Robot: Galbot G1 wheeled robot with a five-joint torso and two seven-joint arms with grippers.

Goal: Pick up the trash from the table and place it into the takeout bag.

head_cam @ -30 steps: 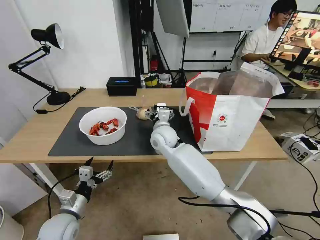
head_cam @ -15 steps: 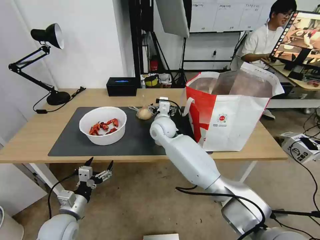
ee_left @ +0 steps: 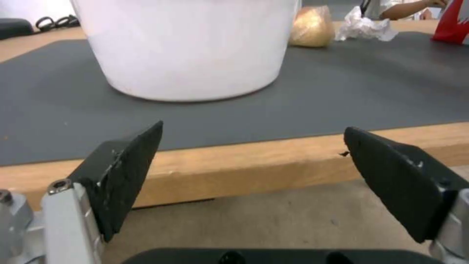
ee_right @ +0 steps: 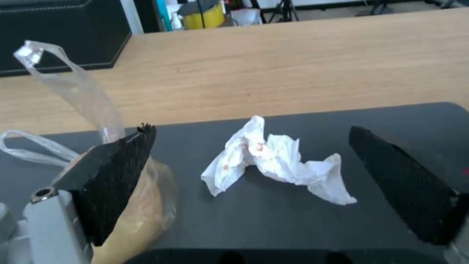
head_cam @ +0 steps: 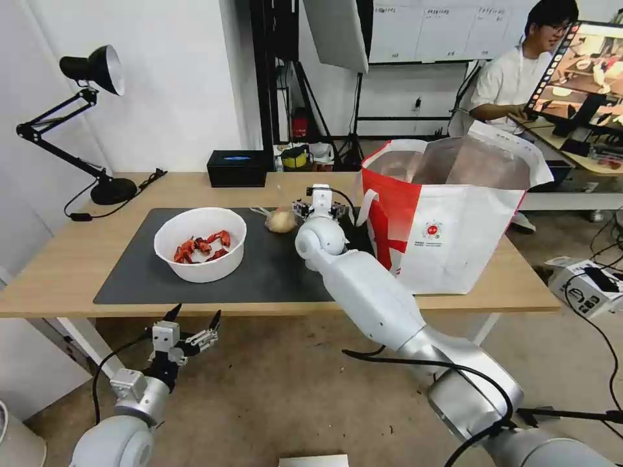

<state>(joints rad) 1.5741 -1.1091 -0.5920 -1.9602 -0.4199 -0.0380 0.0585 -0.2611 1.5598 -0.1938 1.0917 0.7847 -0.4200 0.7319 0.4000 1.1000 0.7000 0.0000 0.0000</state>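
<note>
The middle is creased and arches off the mat. So I expect the crumpled white tissue to stay bunched with its ends spreading out when I lift it.
On the dark mat (head_cam: 130,272) of the table (head_cam: 65,259) stands the white bowl (head_cam: 200,243) with red crayfish shells. A small clear bag with a beige lump (head_cam: 280,220) lies further back. My right gripper (head_cam: 318,209) is open and low over the mat between that bag and the takeout bag (head_cam: 454,220). In the right wrist view the crumpled white tissue (ee_right: 273,161) lies between the open fingers (ee_right: 117,176), untouched, and the beige lump bag (ee_right: 141,209) rests against one finger. My left gripper (head_cam: 191,327) hangs open below the table's front edge, facing the bowl (ee_left: 190,47).
A black tissue box (head_cam: 237,168) sits at the back of the table and a black desk lamp (head_cam: 97,97) stands at the back left. The takeout bag stands open-mouthed on the table's right part. A cardboard box (head_cam: 584,285) lies on the floor at the right.
My right arm has stretched further over the mat, carrying its open gripper away from me, closer to the tissue. The left arm, bowl and bags have stayed put.
</note>
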